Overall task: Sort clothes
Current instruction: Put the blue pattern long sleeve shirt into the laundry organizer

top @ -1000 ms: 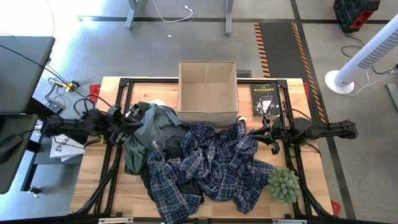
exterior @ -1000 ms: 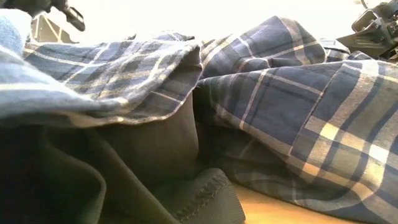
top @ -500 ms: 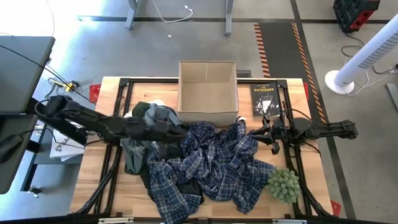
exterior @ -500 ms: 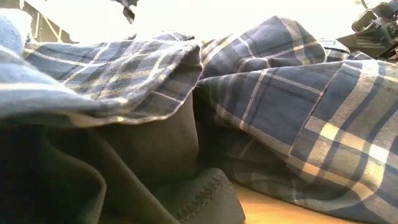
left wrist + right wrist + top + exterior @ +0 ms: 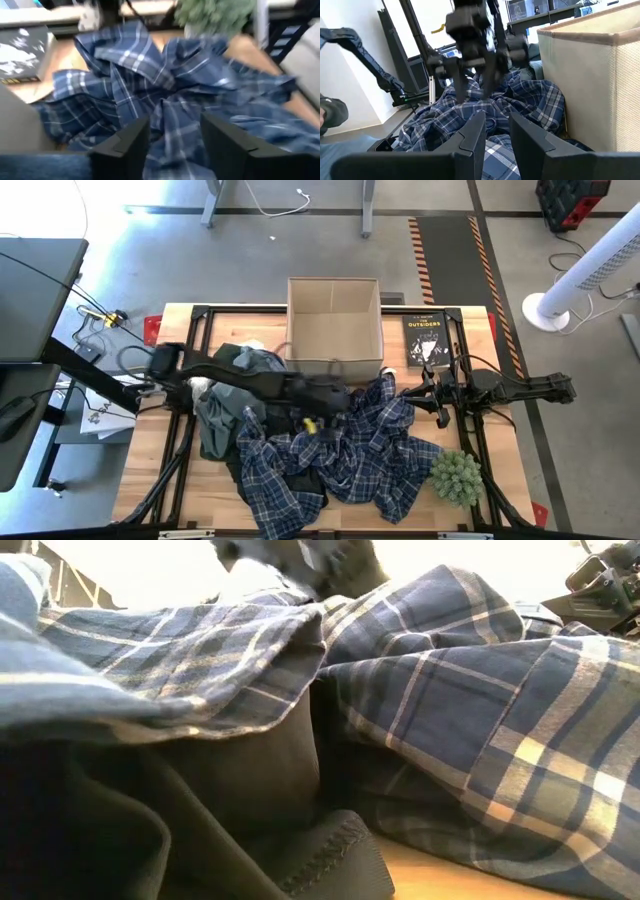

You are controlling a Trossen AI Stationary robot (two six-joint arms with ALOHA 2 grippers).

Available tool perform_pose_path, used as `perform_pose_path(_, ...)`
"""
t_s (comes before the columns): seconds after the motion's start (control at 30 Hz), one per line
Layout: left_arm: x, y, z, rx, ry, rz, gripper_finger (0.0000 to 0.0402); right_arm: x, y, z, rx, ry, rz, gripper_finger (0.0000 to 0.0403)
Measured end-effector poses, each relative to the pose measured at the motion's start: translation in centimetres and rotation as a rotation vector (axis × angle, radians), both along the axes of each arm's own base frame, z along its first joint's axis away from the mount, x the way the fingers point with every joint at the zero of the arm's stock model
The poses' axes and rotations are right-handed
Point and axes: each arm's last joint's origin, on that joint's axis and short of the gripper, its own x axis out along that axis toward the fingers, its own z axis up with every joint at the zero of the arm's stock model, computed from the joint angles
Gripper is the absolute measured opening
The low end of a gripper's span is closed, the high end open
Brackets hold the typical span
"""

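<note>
My gripper will lift the plaid shirt [image 5: 385,420], and I expect another plaid garment to stay behind, because the plaid cloth spreads wide in thick bunches [image 5: 272,480].
A pile of clothes lies on the table's middle. Two navy-and-white plaid shirts [image 5: 360,440] are spread on top. The grey-green garment [image 5: 222,402] lies at its left, and the black one [image 5: 300,482] is under it near the front. A bit of white [image 5: 252,344] shows at the pile's far edge. My left gripper [image 5: 335,395] is open, pointing down over the plaid shirts [image 5: 170,95] just in front of the box. It also shows in the right wrist view [image 5: 476,87]. My right gripper [image 5: 412,392] waits at the shirts' right edge, slightly open, with nothing between its fingers.
A tan cardboard box [image 5: 334,325] stands open at the far middle. A black book [image 5: 426,340] lies to its right. A green spiky plant [image 5: 457,477] sits at the front right. In the low view the plaid shirts [image 5: 450,690] and black garment [image 5: 220,800] fill the foreground.
My left arm has swung out from the table's left edge toward the right, across the grey-green garment, and now has its gripper over the plaid shirts in front of the box. The clothes have not moved.
</note>
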Motion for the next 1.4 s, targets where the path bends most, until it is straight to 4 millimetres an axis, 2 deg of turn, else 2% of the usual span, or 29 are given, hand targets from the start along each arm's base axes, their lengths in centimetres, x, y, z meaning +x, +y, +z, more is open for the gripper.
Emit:
perform_pose_path(0.17,3.6,0.4,-3.8,-0.005,0.147,-0.041,0.0215,0.0,0.0,0.0,0.0,0.0,0.0,0.0082)
perform_pose_path(0.27,5.1,0.3,-6.3,-0.032,0.237,-0.078,0.0215,0.0,0.0,0.0,0.0,0.0,0.0,0.0082)
perform_pose_path(0.37,6.0,0.2,-8.8,-0.01,0.321,-0.104,0.0199,0.0,0.0,0.0,0.0,0.0,0.0,0.0082)
perform_pose_path(0.43,6.5,0.1,-9.7,-0.006,0.361,-0.126,0.0172,0.0,0.0,0.0,0.0,0.0,0.0,0.0082)
perform_pose_path(0.53,6.9,-0.1,-9.7,-0.03,0.383,-0.155,0.0092,0.0,0.0,0.0,0.0,0.0,0.0,0.0082)
perform_pose_path(0.6,7.0,-0.1,-9.0,-0.052,0.377,-0.185,0.0032,0.0,0.0,0.0,0.0,0.0,0.0,0.0082)
perform_pose_path(0.67,6.8,-0.1,-7.4,-0.09,0.359,-0.209,0.0019,0.0,0.0,0.0,0.0,0.0,0.0,0.0082)
perform_pose_path(0.73,6.5,0.0,-4.6,-0.106,0.294,-0.216,0.0018,0.0,0.0,0.0,0.0,0.0,0.0,0.0082)
perform_pose_path(0.77,6.1,0.1,-2.4,-0.105,0.244,-0.217,0.0014,0.0,0.0,0.0,0.0,0.0,0.0,0.0082)
perform_pose_path(0.9,3.0,1.6,8.7,-0.093,-0.047,-0.207,0.0007,0.0,0.0,0.0,0.0,0.0,0.0,0.0082)
perform_pose_path(1.03,-2.2,3.2,18.7,-0.051,-0.376,-0.147,0.0007,0.0,0.0,0.1,0.001,-0.007,0.0,0.0082)
perform_pose_path(1.17,-9.2,4.9,27.9,0.124,-0.804,-0.029,0.0007,0.0,0.0,0.0,0.0,0.002,0.0,0.0082)
perform_pose_path(1.27,-13.9,6.8,32.9,0.319,-1.03,0.168,0.0006,0.0,0.0,0.0,0.0,0.001,0.0,0.0082)
perform_pose_path(1.33,-15.9,8.4,35.1,0.455,-1.101,0.258,0.0006,0.0,0.0,0.0,0.0,0.001,0.0,0.0082)
perform_pose_path(1.4,-17.1,10.4,36.5,0.523,-1.124,0.331,0.0006,0.0,0.0,0.0,0.0,0.001,0.0,0.0082)
